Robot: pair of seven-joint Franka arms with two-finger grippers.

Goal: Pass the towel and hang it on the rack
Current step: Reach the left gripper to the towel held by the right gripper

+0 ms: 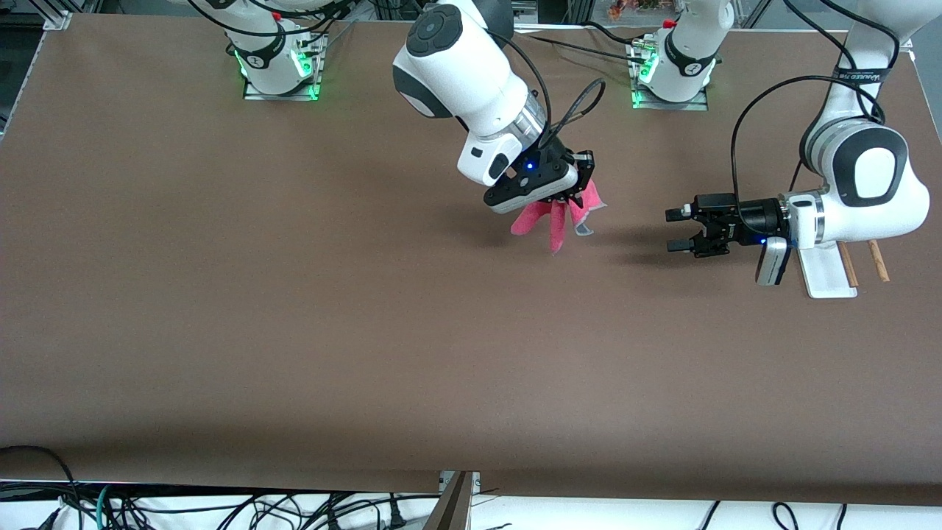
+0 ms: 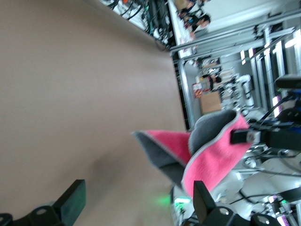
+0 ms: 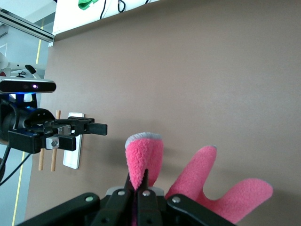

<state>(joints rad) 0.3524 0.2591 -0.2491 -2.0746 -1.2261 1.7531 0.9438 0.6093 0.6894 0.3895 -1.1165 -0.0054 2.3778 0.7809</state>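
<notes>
The towel [image 2: 218, 157] will open into a drooping, curled sheet when the robot's left gripper carries it away, because loose grey-lined flaps [image 2: 162, 154] spread apart below the pinch.
My right gripper [image 1: 581, 184] is shut on the pink-red towel [image 1: 561, 219] and holds it hanging above the middle of the table. In the right wrist view the towel [image 3: 146, 162] sticks out between the closed fingers. My left gripper [image 1: 671, 230] is open and empty, pointing sideways at the towel from the left arm's end, a short gap away. In the left wrist view the towel [image 2: 211, 155] shows its grey reverse and pale edging ahead of the open fingers [image 2: 203, 195]. The rack [image 1: 831, 274], white base with two brown rods, stands on the table under my left arm's wrist, partly hidden.
The brown table [image 1: 294, 309] spreads wide toward the front camera and the right arm's end. The arm bases [image 1: 280, 66] stand along the table's back edge. Cables hang below the table's front edge [image 1: 221, 508].
</notes>
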